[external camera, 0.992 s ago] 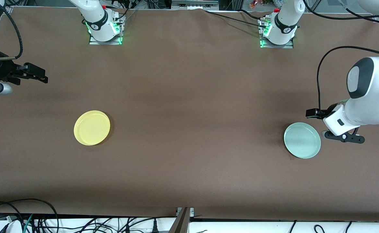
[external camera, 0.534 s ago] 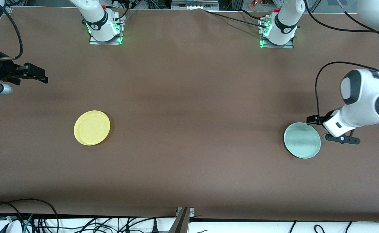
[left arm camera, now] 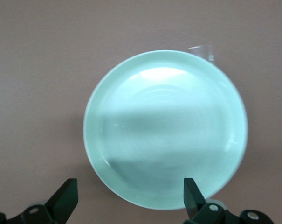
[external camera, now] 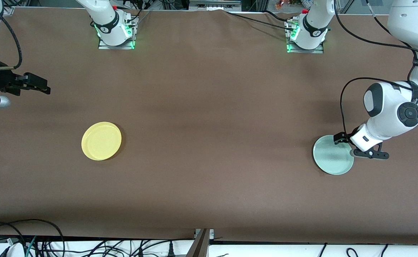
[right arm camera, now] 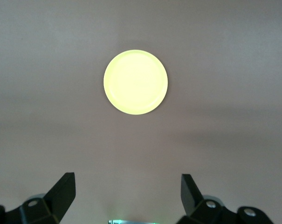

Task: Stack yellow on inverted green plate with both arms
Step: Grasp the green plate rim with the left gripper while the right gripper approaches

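My gripper will bring the plate up free and leave a clear scrap behind when it lifts, because the scrap lies flat past the green plate's rim.
The yellow plate lies rim up on the brown table toward the right arm's end; it also shows in the right wrist view. The green plate lies hollow side up toward the left arm's end and fills the left wrist view. My left gripper is open and low at the plate's edge, its jaws spread wide either side of the rim. My right gripper is open and empty over the table's end, well away from the yellow plate, which lies ahead of it.
The two arm bases stand along the table edge farthest from the front camera. Loose cables lie off the table's near edge. A black cable loops from the left wrist.
The left arm has swung in and brought its gripper from beside the green plate to its rim. The right gripper has shifted slightly. Both plates are where they were.
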